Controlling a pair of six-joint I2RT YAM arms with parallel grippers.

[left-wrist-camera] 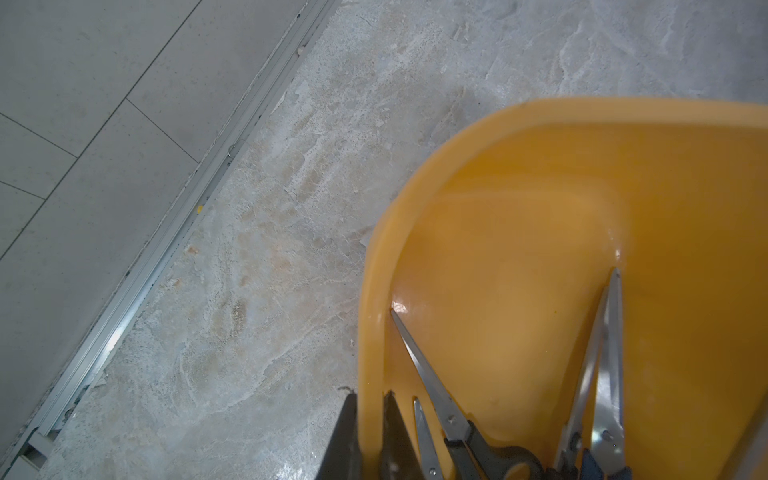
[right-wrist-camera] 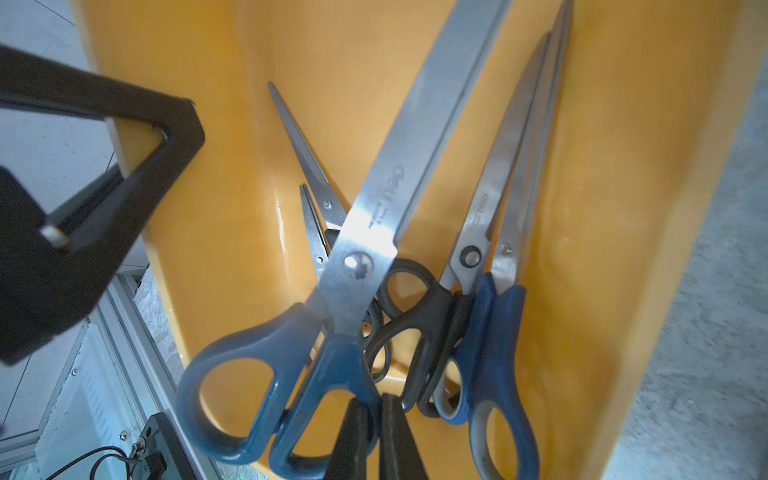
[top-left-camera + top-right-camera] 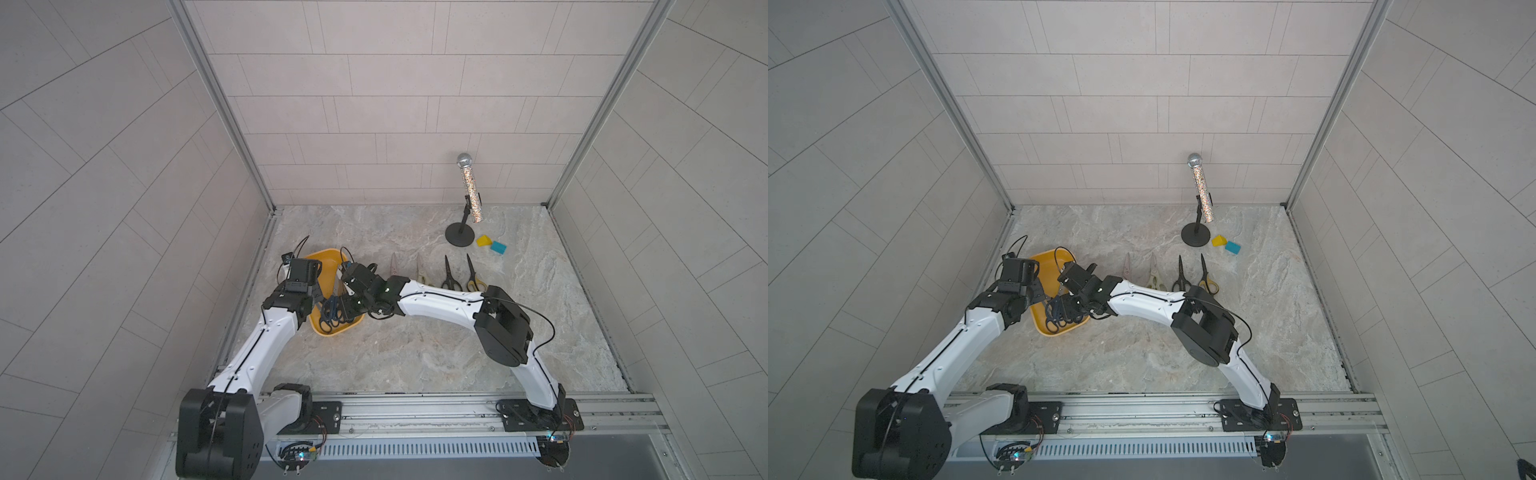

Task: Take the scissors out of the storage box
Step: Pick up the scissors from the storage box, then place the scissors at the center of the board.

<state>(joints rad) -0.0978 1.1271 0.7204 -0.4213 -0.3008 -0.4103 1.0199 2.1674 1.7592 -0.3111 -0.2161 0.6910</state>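
The large blue-handled scissors [image 2: 357,264] hang free over the black-handled pairs. My right gripper should keep going and let them go in front of the yellow-and-black pair [image 3: 476,283].
The yellow storage box [image 3: 322,254] stands at the table's left side, seen in both top views and again as box [image 3: 1045,255]. My left gripper [image 1: 370,399] is shut on the box's side wall, one finger inside and one outside. Several scissors lie heaped in the box. My right gripper [image 2: 374,401] is shut on the handle loop of a large blue-handled pair [image 2: 365,232] that hangs free above the others. A second blue-handled pair [image 2: 498,316] and black-handled pairs [image 2: 415,299] lie beneath and beside it.
To the right of the box lie pale pink shears [image 3: 393,264], cream shears [image 3: 422,270], a black pair [image 3: 450,276] and a yellow-and-black pair [image 3: 475,278] in a row. Behind them stand a glitter microphone [image 3: 471,187], a yellow block [image 3: 483,240] and a teal block [image 3: 498,247].
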